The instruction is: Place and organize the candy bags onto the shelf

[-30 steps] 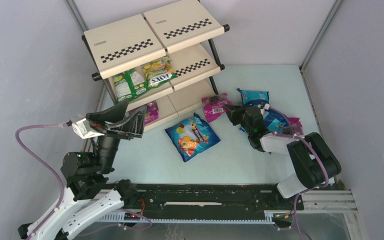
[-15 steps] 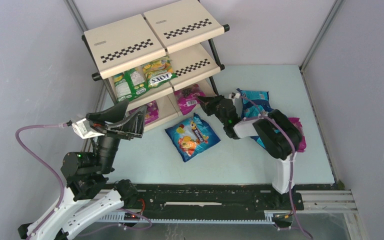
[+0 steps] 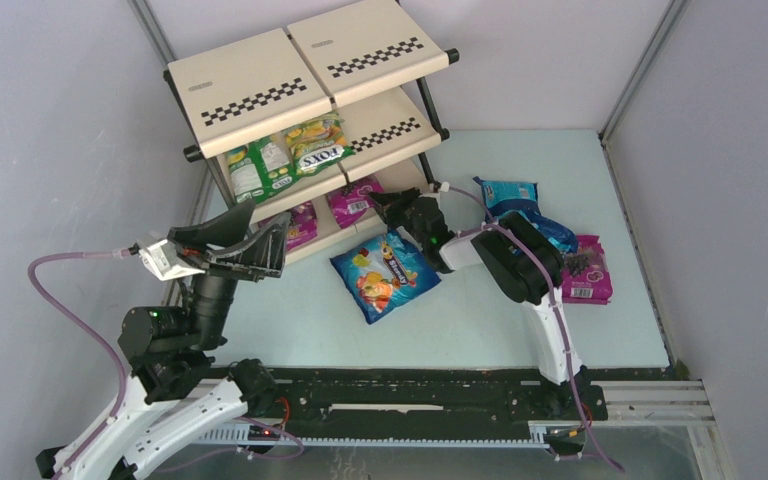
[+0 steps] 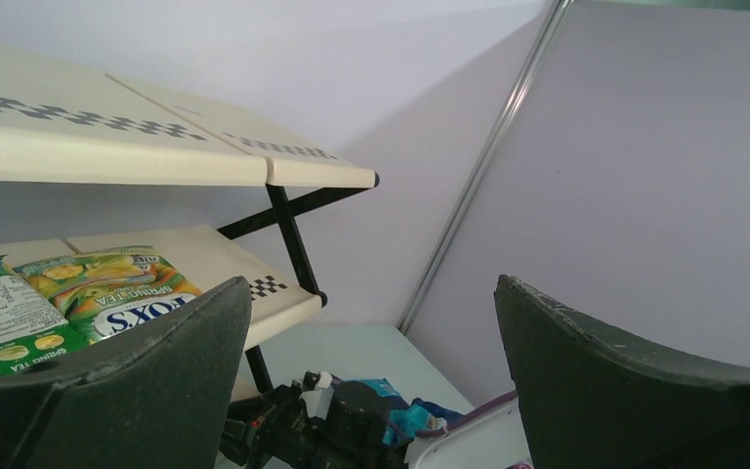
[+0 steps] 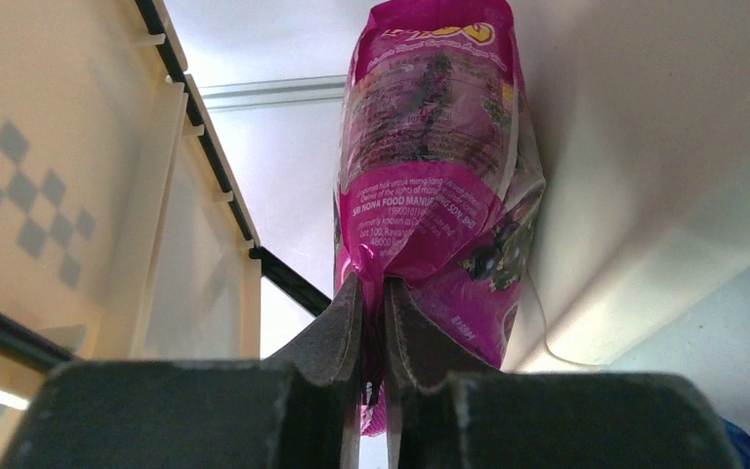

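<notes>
I keep moving my right gripper toward the other magenta bag [image 3: 302,226] and let go there, because the pinched magenta bag is over the bottom level [image 3: 353,203] with a gap beside it.
The shelf [image 3: 260,95] stands at the far left, with two green-yellow candy bags [image 3: 285,158] on its middle tier and a magenta one [image 3: 302,224] on the bottom tier. My right gripper [image 3: 388,207] is shut on the edge of another magenta bag [image 3: 353,198], which lies over the bottom tier's right half. In the right wrist view the fingers [image 5: 371,288] pinch that bag [image 5: 430,147] next to the shelf panel [image 5: 59,195]. My left gripper [image 3: 250,242] hangs open and empty in front of the shelf, its jaws wide [image 4: 373,283].
On the table lie a blue bag with orange fruit art [image 3: 385,272], teal-blue bags [image 3: 508,195] and a magenta bag [image 3: 588,270] at the right. Grey walls close in on both sides. The right arm [image 3: 505,255] stretches over the table's middle.
My right arm has swung left, carrying the magenta bag from the table's middle onto the shelf's bottom tier. The left arm has stayed still.
</notes>
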